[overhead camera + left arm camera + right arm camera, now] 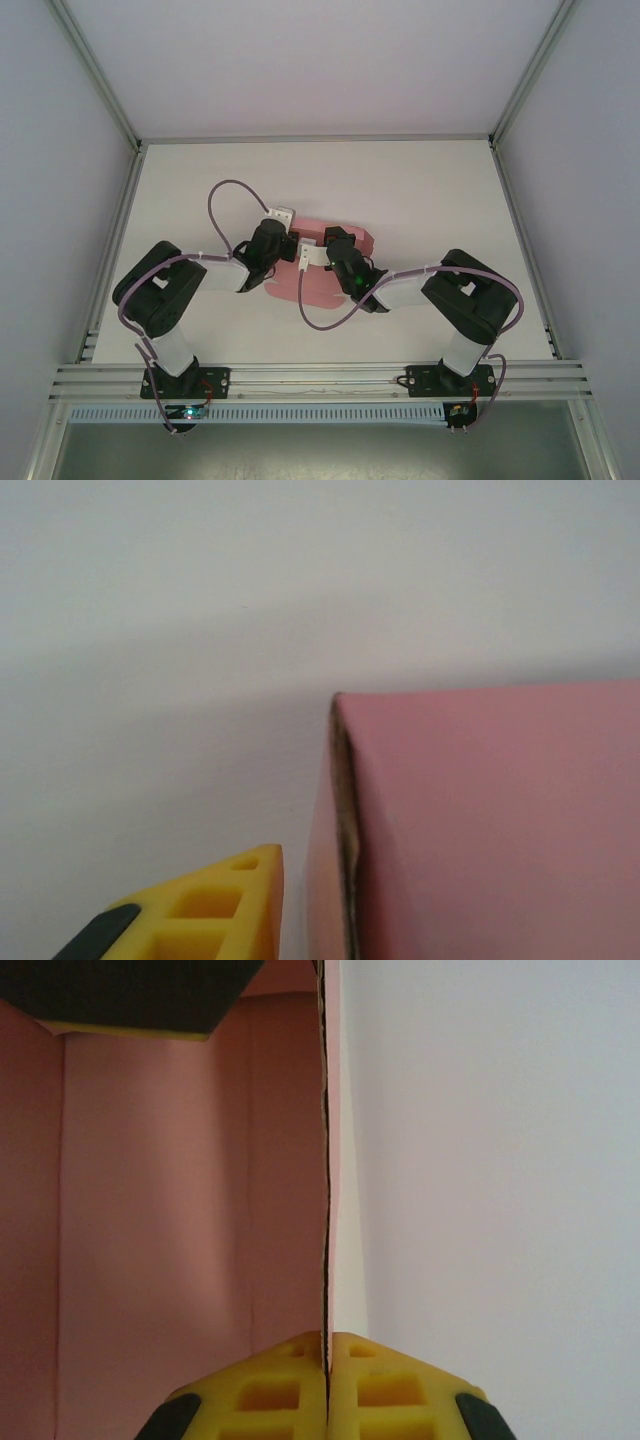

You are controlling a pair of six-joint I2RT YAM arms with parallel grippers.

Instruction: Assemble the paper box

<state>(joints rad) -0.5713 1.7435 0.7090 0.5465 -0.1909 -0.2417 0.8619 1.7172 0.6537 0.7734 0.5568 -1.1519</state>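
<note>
The box's folded panel rests over the left gripper's inner finger, so the left gripper should open, move back toward the robot and pinch the box's side in front of the panel.
The pink paper box lies at the middle of the table, partly folded up, between my two grippers. My right gripper is shut on the thin edge of an upright pink wall, which runs straight up the right wrist view. My left gripper meets the box from the left. Its yellow finger stands just outside a folded pink wall, with a narrow gap between them. A dark pad shows inside the box; the card hides the left gripper's other finger in the left wrist view.
The white table is bounded by metal frame rails at the near edge and by grey enclosure walls at both sides. Purple cables loop over the arms near the box.
</note>
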